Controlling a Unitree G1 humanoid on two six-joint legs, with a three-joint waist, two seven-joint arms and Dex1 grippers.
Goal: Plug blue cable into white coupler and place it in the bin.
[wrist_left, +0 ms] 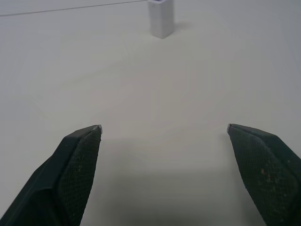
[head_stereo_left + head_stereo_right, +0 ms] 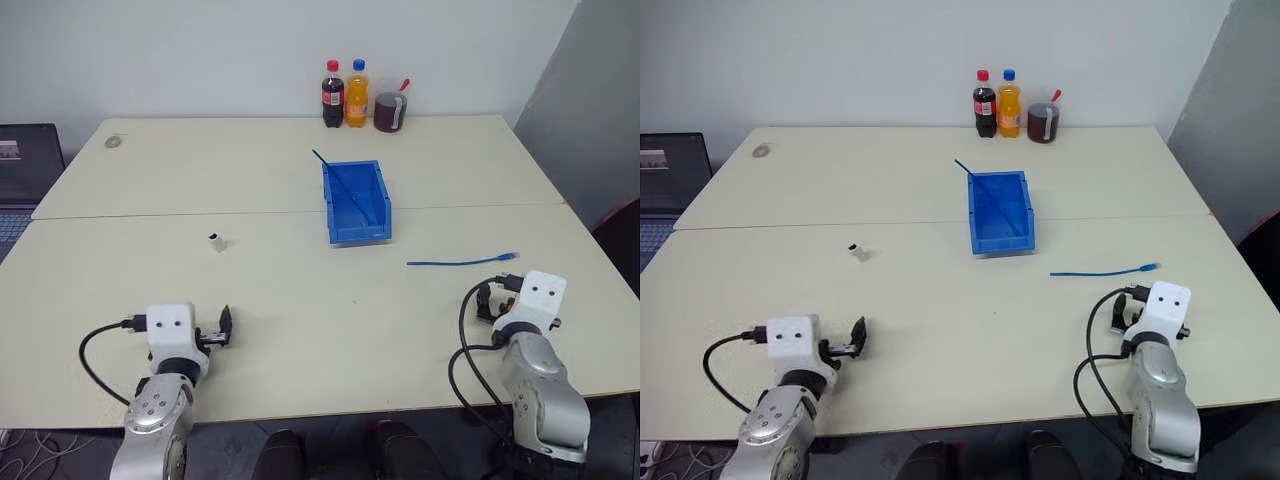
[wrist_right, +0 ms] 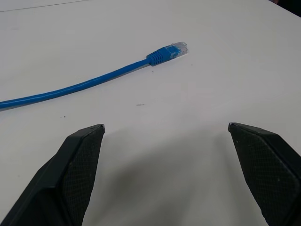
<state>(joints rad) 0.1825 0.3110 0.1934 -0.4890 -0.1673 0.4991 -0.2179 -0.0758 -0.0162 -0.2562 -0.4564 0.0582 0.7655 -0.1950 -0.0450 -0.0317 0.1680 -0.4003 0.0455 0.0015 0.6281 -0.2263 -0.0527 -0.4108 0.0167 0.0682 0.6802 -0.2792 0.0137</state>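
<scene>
The blue cable's clear plug (image 3: 180, 48) lies free ahead of the robot's open right fingers, so the right gripper should keep going toward the plug's blue sleeve (image 3: 158, 56) and close there.
The blue cable (image 2: 460, 262) lies loose on the table, right of the bin, its clear plug (image 3: 175, 49) at its right end. My right gripper (image 3: 165, 127) stands open just short of the plug, nothing between its fingers. The white coupler (image 2: 217, 241) stands upright on the table's left half, also seen as the small white block (image 1: 161, 19) ahead of my left gripper (image 1: 164, 129). That gripper is open and empty, a good way short of the coupler. The bright blue bin (image 2: 370, 232) sits mid-table with its low lip toward me.
A shorter, darker blue cable (image 2: 333, 172) lies in the bin and pokes out over its far left corner. Two bottles (image 2: 345, 95) and a dark mug (image 2: 390, 112) stand at the table's far edge. A laptop (image 2: 25, 170) sits off the left side.
</scene>
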